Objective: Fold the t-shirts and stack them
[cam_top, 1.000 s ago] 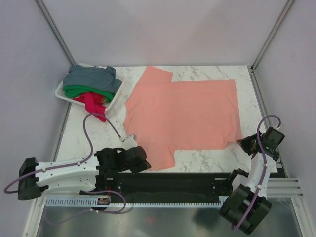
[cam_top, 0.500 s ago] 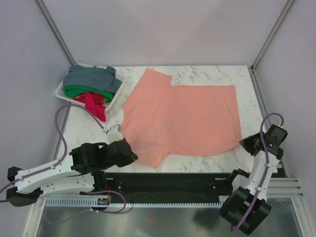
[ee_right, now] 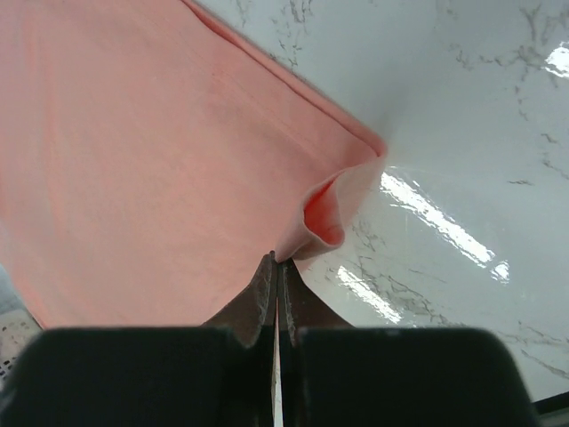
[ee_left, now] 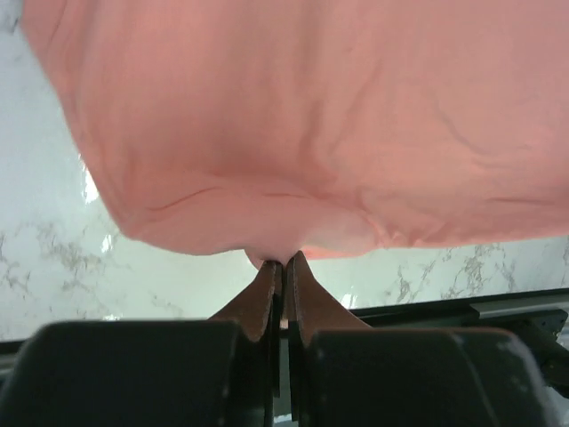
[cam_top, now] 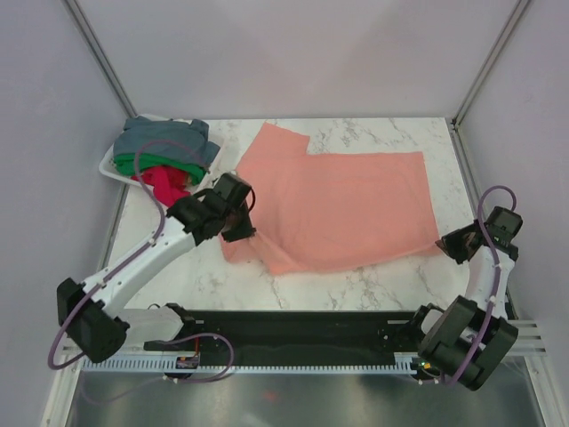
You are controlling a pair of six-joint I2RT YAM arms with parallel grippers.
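The robot's right gripper has hold of the t-shirt's near corner [cam_top: 432,250] and the t-shirt is lying flat beyond, so the gripper should go on folding the corner along the t-shirt's side edge [cam_top: 432,206] until the corner rests there.
The salmon-pink t-shirt [cam_top: 347,200] lies spread on the marble table, its near-left part lifted and bunched. My left gripper [cam_top: 242,233] is shut on that near-left edge and holds it above the table; the cloth hangs over the fingertips in the left wrist view [ee_left: 284,133]. My right gripper [cam_top: 444,246] is shut on the shirt's near-right corner, which curls up at the fingertips in the right wrist view [ee_right: 324,218]. The grey-blue [cam_top: 160,138], green [cam_top: 147,163] and red [cam_top: 164,185] t-shirts lie heaped at the far left.
A white mesh basket [cam_top: 108,169] holds the heaped shirts at the far left. A black rail [cam_top: 302,325] runs along the table's near edge. Metal frame posts stand at the back corners. Bare marble [cam_top: 178,276] shows near left.
My left arm has swung from the near edge up toward the far left, carrying the shirt's near-left edge with it. The right gripper has pulled its corner slightly right and away.
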